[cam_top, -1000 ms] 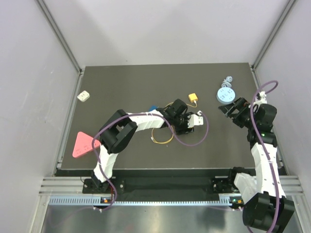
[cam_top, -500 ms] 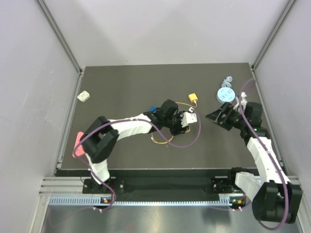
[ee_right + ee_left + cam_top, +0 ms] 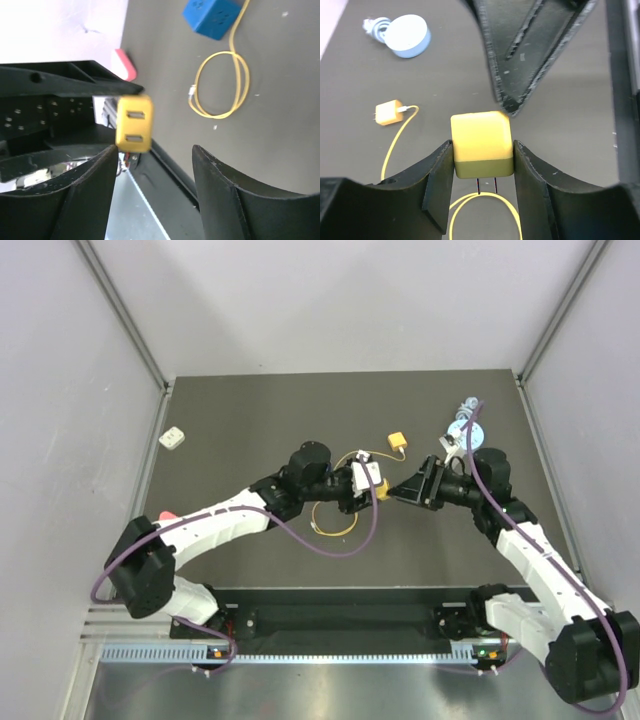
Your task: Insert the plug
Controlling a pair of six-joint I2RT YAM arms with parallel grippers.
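The pale blue disc (image 3: 464,431) is on my right gripper's side, a long way from my left gripper, so next my left gripper passes the yellow block (image 3: 383,490) to my right gripper.
My left gripper (image 3: 370,485) (image 3: 482,150) is shut on a yellow block (image 3: 481,145) that has two metal prongs and no cable, and holds it above the mat. In the right wrist view the block (image 3: 134,123) shows two slots facing me. My right gripper (image 3: 400,490) (image 3: 155,155) is open and empty, its fingertips (image 3: 512,102) just short of the block. The plug (image 3: 397,441) (image 3: 388,112), a small yellow block on a thin yellow cable (image 3: 335,525) (image 3: 220,85), lies on the mat behind both grippers, held by neither.
A blue cube (image 3: 212,15) lies near the cable loop. A pale blue disc (image 3: 463,430) (image 3: 409,36) with a coiled white cord sits at the back right. A pink triangle (image 3: 165,515) lies at the left and a small white part (image 3: 172,438) at the far left.
My left arm has drawn back to the left and turned its gripper, with the yellow block, toward the right arm. My right gripper has swung left to face the block.
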